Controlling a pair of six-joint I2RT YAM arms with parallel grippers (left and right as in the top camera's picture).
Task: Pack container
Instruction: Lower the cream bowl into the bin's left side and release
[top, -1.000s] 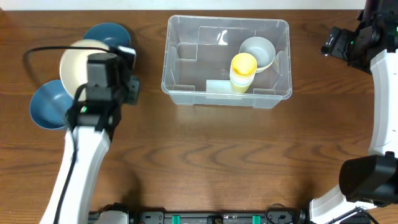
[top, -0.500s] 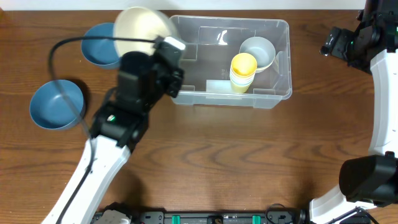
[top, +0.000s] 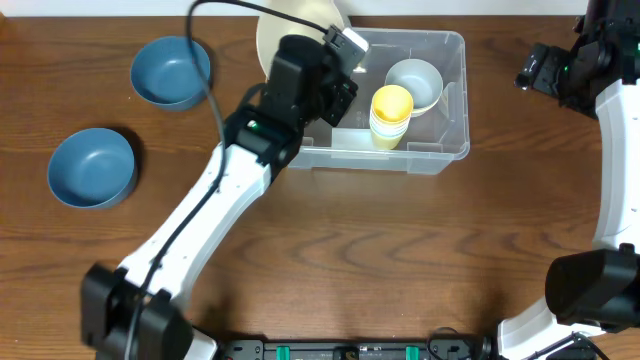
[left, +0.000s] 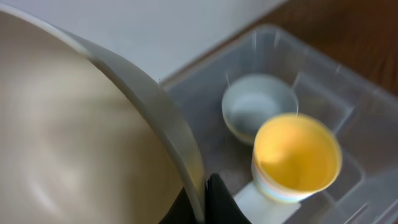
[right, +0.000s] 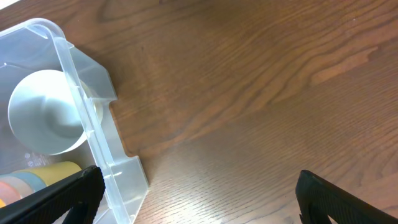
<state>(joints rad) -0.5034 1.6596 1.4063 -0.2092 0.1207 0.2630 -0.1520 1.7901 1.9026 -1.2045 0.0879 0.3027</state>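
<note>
My left gripper is lowering the cream bowl (top: 271, 42), which faces up, and the container's bottom beside the yellow cup (top: 322, 134) is free. It should keep lowering the bowl until the bowl rests there.
The clear plastic container (top: 456, 140) stands at the back centre of the table. Inside it are a stack of cups with a yellow one on top (top: 391, 112) and a pale grey-white bowl (top: 415, 82). My left gripper (top: 338, 62) is shut on the rim of a cream bowl (top: 290, 25) and holds it tilted over the container's left end. In the left wrist view the cream bowl (left: 81, 143) fills the left, pinched by my fingers (left: 202, 199), with the yellow cup (left: 297, 155) below. My right gripper (right: 196, 199) is open and empty above bare table, right of the container (right: 87, 93).
Two blue bowls sit on the table at the left, one at the back (top: 171, 71) and one nearer (top: 91, 166). A black cable (top: 205, 60) loops off my left arm. The table's back edge runs just behind the container.
My left arm has lifted the cream bowl from among the blue bowls at the left and carried it right, over the container's left end. The right arm has not moved.
</note>
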